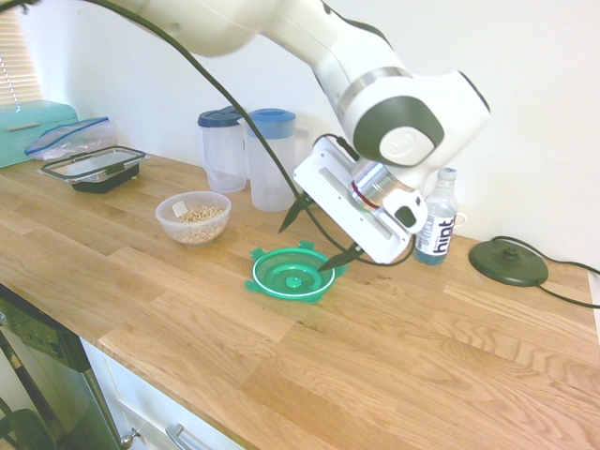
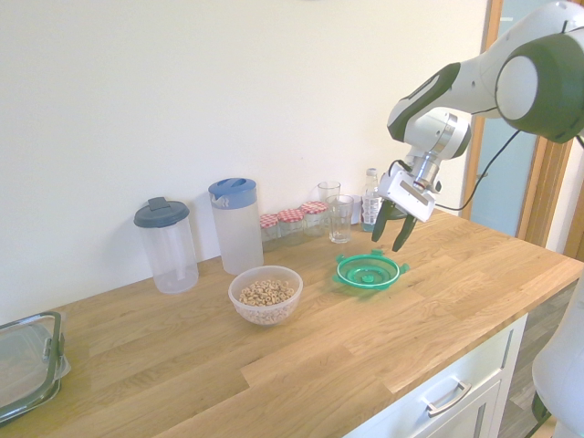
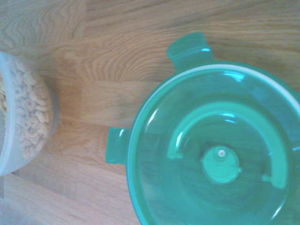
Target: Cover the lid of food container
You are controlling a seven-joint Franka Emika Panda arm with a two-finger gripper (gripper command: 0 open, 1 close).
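Note:
An arc with pegs at its ends [image 3: 278,161] can be seen through the green lid [image 1: 293,274], so I expect a hidden handle to swing out when the robot's gripper turns the lid over.
The green lid [image 1: 292,275] lies flat on the wooden counter with its clip tabs spread out. It also shows in the second exterior view [image 2: 368,271] and fills much of the wrist view [image 3: 211,150]. The food container [image 1: 193,217], a small clear bowl of pale grains, stands uncovered a short way from the lid [image 2: 265,294] and appears at the wrist view's edge [image 3: 23,117]. My gripper [image 1: 307,246] hangs tilted just above the lid's rim on the side away from the bowl [image 2: 388,240]. It is open and holds nothing.
Two clear pitchers [image 1: 223,148] [image 1: 273,159] stand by the wall behind the bowl. A water bottle [image 1: 436,220], small jars [image 2: 290,224] and a glass [image 2: 340,219] line the wall behind the lid. A black-rimmed box [image 1: 94,167] and a black round base [image 1: 507,262] sit at the counter's ends.

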